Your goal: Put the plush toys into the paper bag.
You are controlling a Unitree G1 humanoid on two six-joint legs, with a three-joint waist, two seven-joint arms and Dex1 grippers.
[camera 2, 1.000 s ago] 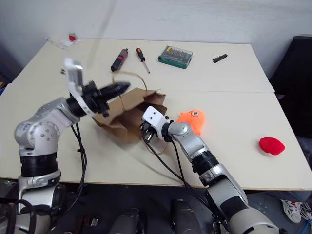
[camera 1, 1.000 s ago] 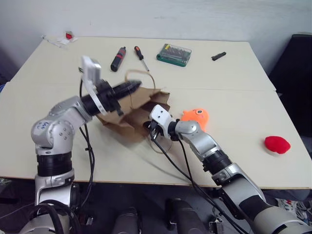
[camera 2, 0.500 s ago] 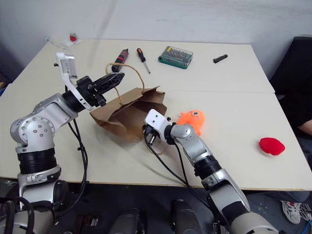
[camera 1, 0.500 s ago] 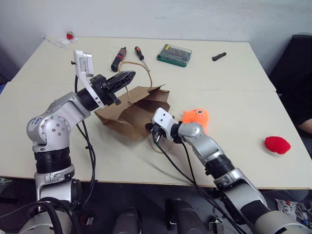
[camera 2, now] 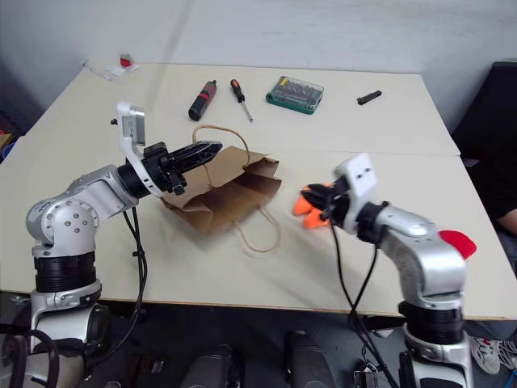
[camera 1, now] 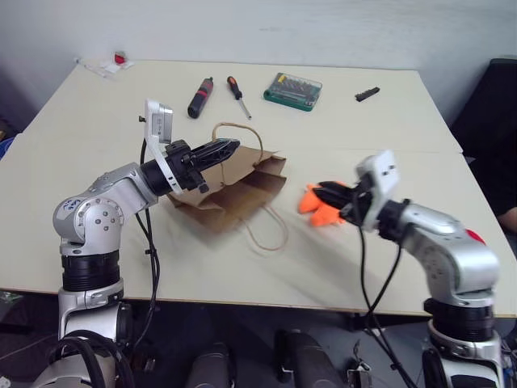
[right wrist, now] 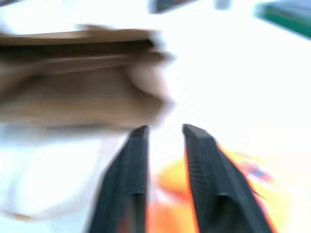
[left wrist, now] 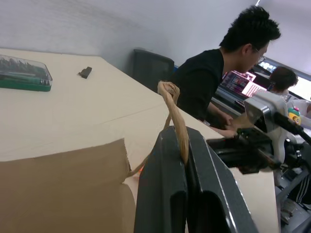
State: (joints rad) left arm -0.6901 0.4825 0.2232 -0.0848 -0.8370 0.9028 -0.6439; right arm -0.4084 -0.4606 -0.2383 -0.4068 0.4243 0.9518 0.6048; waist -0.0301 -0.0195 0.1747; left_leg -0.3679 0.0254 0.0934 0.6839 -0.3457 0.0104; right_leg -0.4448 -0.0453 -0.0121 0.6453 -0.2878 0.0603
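I expect the brown paper bag (camera 1: pixel 236 200) to fold partly shut when I first push the orange plush toy at it, because only its upper twisted handle (camera 1: pixel 236 124) is held up and the lower one lies loose.
The brown paper bag (camera 1: pixel 234 190) lies on its side mid-table, mouth toward the right. My left gripper (camera 1: pixel 233 146) is shut on its upper twisted handle (left wrist: pixel 173 99) and holds that loop a little above the bag. The other handle loop (camera 1: pixel 268 232) lies flat on the table. The orange fish plush toy (camera 1: pixel 317 215) sits just right of the bag. My right gripper (right wrist: pixel 165 128) hovers over it, open, fingers apart with nothing between them. The red plush toy (camera 2: pixel 457 243) peeks out behind my right arm near the table's right edge.
Two screwdrivers (camera 1: pixel 198 97) (camera 1: pixel 236 95), a green bit case (camera 1: pixel 295 87) and a small black part (camera 1: pixel 367 94) lie at the far side. Small items (camera 1: pixel 109 65) sit at the far left corner. A person (left wrist: pixel 214 82) sits beyond the table's right side beside a black chair (camera 1: pixel 494 121).
My right arm has swung from the bag's mouth up and to the right, and its gripper has opened over the orange fish. The left gripper has sunk slightly with the handle.
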